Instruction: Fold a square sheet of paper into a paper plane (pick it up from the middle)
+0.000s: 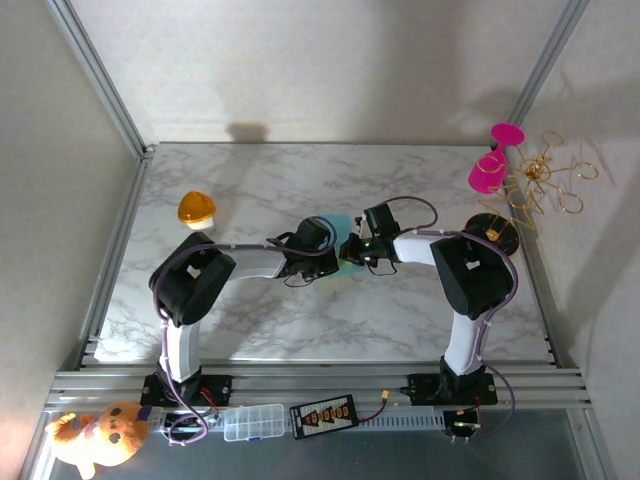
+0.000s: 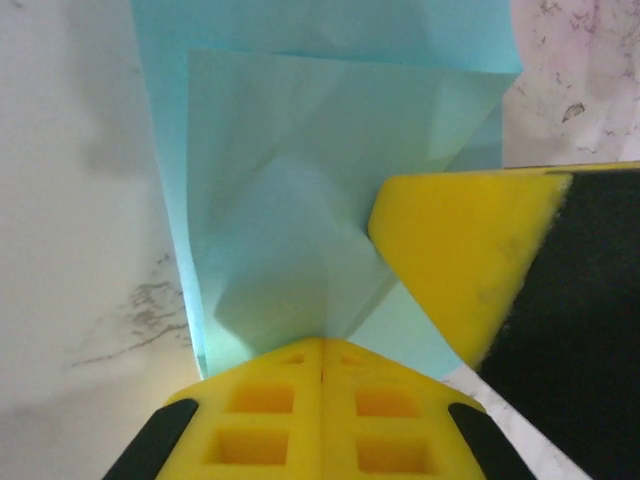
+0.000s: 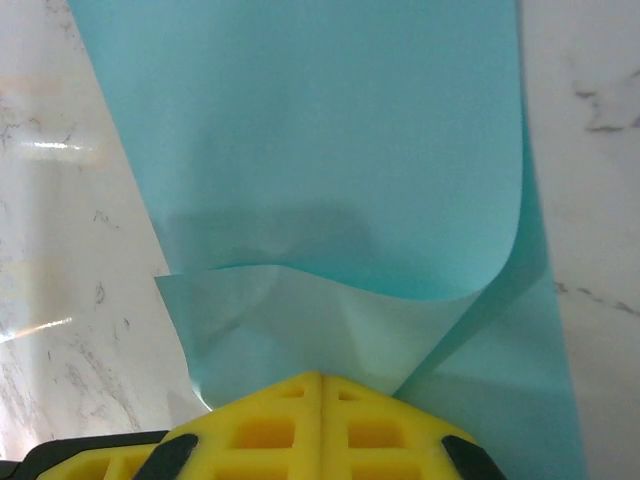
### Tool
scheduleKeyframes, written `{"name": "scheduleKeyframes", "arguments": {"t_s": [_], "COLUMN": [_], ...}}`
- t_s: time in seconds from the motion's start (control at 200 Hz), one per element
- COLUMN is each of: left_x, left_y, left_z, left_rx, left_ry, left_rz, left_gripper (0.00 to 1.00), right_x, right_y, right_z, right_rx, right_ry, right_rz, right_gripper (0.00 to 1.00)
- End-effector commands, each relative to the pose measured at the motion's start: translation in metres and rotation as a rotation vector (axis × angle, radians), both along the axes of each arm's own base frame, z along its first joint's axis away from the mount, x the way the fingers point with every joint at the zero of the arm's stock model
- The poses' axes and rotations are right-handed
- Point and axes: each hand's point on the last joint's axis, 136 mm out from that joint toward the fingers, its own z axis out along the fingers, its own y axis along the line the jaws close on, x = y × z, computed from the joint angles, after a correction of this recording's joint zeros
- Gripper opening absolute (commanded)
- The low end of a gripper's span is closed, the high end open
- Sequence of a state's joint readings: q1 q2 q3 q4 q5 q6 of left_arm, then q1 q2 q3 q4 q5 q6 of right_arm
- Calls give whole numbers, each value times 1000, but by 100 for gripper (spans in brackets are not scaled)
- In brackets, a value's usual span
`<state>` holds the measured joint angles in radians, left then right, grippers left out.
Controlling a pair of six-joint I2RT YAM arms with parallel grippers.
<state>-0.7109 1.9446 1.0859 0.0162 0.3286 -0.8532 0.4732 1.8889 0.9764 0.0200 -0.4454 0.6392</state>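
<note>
Next, my left gripper moves back off the sheet while my right gripper presses the fold flat (image 2: 387,290), because my left gripper is in the way at the near end of the loose fold (image 2: 350,326).
The square sheet of paper (image 1: 342,228), teal-blue, is held between both arms at mid-table. In the left wrist view the sheet (image 2: 300,180) shows a paler layer with soft creases running into my left gripper (image 2: 322,342), whose yellow fingers are pressed together on its edge. The right gripper's yellow pad (image 2: 455,250) touches the sheet from the right. In the right wrist view the sheet (image 3: 330,150) curls over in a loose bend, and my right gripper (image 3: 322,377) is shut on the paler folded edge. The grippers (image 1: 338,250) (image 1: 352,250) almost meet. The paper plane is out of view.
An orange dome (image 1: 197,208) sits at the left of the marble table (image 1: 250,320). A pink object (image 1: 495,160), gold wire shapes (image 1: 545,185) and a black disc (image 1: 490,232) stand at the right edge. A plush toy (image 1: 100,432) and a plastic box (image 1: 253,422) lie below the rail.
</note>
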Motion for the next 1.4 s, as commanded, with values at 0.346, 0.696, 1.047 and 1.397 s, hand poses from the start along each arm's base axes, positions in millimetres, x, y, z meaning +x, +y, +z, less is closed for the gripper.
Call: {"name": "scheduleKeyframes", "arguments": {"t_s": [0.346,0.696,1.047,1.397], "left_x": [5,-8,-6,-5], "left_y": [2,15,11,8], "left_z": [17,-14,-7,-1], "left_rx": [-24,55,39,18], "left_ry": [-23,48,33,23], "left_rz": [-5,-3,-15,-16], "left_gripper": [7,0,0,0], "right_x": [-8,27,-2,-12], "right_y": [-20,-9,0,5], "right_z": [-20,36,22,-2], "right_rx": [-114,-72,-10,-5], "right_ry": [72,-90,-11,74], "right_rz": [-45,-51,18,36], "right_gripper": [2,12,9,2]}}
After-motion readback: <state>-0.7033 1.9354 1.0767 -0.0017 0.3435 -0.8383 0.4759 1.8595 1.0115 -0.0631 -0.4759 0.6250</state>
